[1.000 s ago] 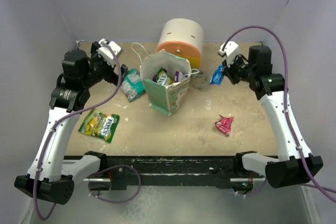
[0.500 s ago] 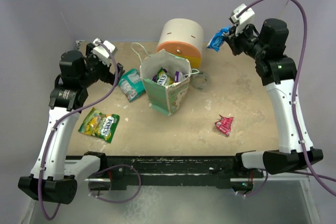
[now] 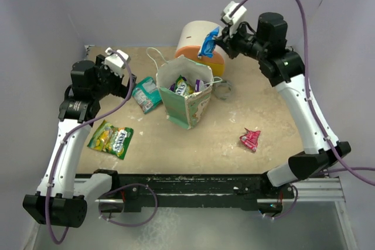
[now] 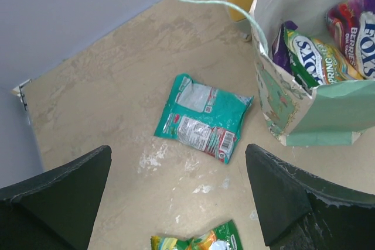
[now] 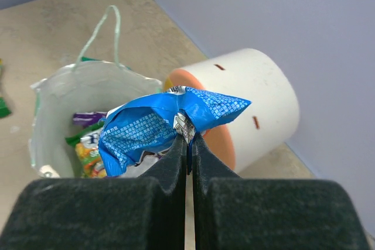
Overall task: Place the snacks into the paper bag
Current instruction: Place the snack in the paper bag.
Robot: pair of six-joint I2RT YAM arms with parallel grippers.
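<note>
I should keep my right gripper carrying the blue packet (image 3: 208, 44), free above the paper bag's rim, until it hangs inside, as the paper bag's opening (image 3: 183, 73) is wide open.
The mint-green paper bag (image 3: 186, 95) stands open mid-table with several snacks (image 3: 182, 86) inside; its wall (image 4: 328, 106) and its white inside (image 5: 70, 100) also show in the wrist views. My right gripper (image 3: 215, 40) is shut on a blue packet (image 3: 208, 43), held in the air above the bag's far right side; the blue packet (image 5: 158, 124) hangs from the pinched fingertips. My left gripper (image 3: 124, 73) stands open above a teal packet (image 3: 146, 93), seen as the teal packet (image 4: 202, 117) lying flat. A yellow-green packet (image 3: 111, 139) and a pink packet (image 3: 250, 139) lie on the table.
A round cream-and-orange drawer unit (image 3: 202, 42) stands behind the bag, right under the held packet. A small clear ring (image 3: 223, 90) lies to the bag's right. The bag's string handle (image 3: 153, 57) loops out toward the back left. Walls close in the table's sides.
My right arm has lifted the blue packet from the table's right back corner and swung it left, up over the drawer unit toward the bag. The left gripper stays open and has barely shifted.
</note>
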